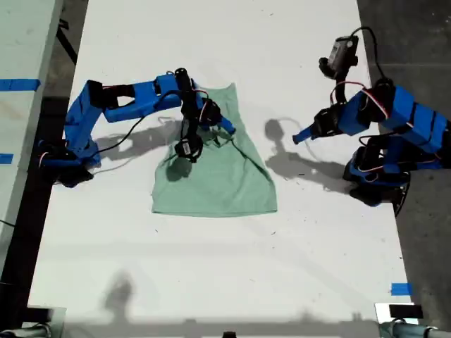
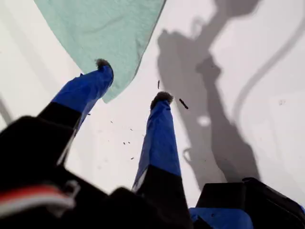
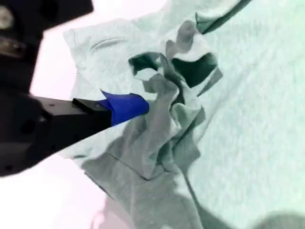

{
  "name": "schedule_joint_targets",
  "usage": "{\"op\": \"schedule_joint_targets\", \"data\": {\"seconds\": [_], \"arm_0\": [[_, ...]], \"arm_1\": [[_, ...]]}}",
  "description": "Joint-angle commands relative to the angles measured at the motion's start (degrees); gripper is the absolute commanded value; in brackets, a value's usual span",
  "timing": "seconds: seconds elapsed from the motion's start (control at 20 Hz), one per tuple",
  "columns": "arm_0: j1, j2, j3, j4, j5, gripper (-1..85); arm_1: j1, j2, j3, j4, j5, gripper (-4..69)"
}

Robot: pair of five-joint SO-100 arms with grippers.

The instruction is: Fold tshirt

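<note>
I expect the whole tshirt (image 1: 224,182) to slide along, far end included, when I pull it by its hem, because its edges (image 1: 215,214) lie loose and flat.
The pale mint-green tshirt (image 1: 218,179) lies partly folded on the white table (image 1: 211,267), narrower at the far end, in the middle of the exterior view. My second gripper (image 1: 220,125) reaches in from the exterior view's left and is open, with a bunched-up fold of the tshirt (image 3: 248,95) beside its blue fingertip (image 3: 126,107). My first gripper (image 1: 301,135) hovers above bare table at the exterior view's right, apart from the cloth. Its two blue fingers (image 2: 159,133) stand open with nothing between them, one tip near a corner of the tshirt (image 2: 100,28).
Blue tape marks (image 1: 400,289) sit near the table's near corner at the exterior view's right. A second pale surface with blue tape (image 1: 17,84) runs along the exterior view's left. Dark floor borders both table sides. Arm shadows (image 2: 214,95) fall on the table.
</note>
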Motion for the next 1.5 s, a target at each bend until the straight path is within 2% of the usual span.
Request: {"op": "schedule_joint_targets", "data": {"seconds": [0.0,0.05,0.15,0.25,0.3,0.4,0.6,0.8,1.0,1.2,1.25,1.35,1.4,1.45], "arm_0": [[-1.23,17.84,-0.18,5.98,-0.18,38.2],[-1.23,22.50,0.97,8.61,-0.18,36.6],[-0.18,32.17,8.44,10.55,-0.79,26.9],[1.76,43.33,23.29,7.91,-5.36,16.3],[3.08,49.31,32.26,5.27,-7.73,15.5],[6.06,57.92,46.49,2.72,-13.45,17.1],[16.44,62.05,57.48,-0.79,-24.26,24.1],[21.18,60.29,58.54,-6.15,-26.28,24.7],[21.62,58.45,58.36,-7.21,-26.46,23.8],[21.36,57.92,58.36,-7.65,-26.46,23.6],[21.09,57.74,58.36,-7.47,-26.46,23.6],[20.92,57.48,58.36,-7.38,-26.19,23.2],[20.74,57.30,58.36,-7.38,-26.19,23.1],[20.57,57.13,58.36,-7.38,-26.10,23.0]], "arm_1": [[-1.41,1.49,-0.09,-1.85,0.97,20.1],[-2.20,1.49,-0.09,-1.85,0.97,19.8],[-4.22,1.32,-0.09,-2.64,0.88,20.8],[-7.12,0.09,0.00,-5.19,0.70,21.4],[-8.61,-1.23,0.18,-6.94,0.70,22.5],[-11.07,-5.10,0.97,-10.37,1.32,27.7],[-15.73,-14.41,5.54,-19.60,3.34,30.1],[-18.46,-22.06,12.30,-29.09,6.50,30.2],[-20.21,-26.63,16.08,-35.51,9.67,28.0],[-21.80,-34.01,15.03,-40.43,11.25,22.3],[-21.97,-36.83,13.97,-40.78,11.60,18.8],[-22.32,-40.96,10.46,-39.29,11.43,6.5],[-22.24,-42.54,8.88,-38.32,11.16,2.2],[-22.24,-43.77,7.56,-37.18,10.99,1.0]]}}
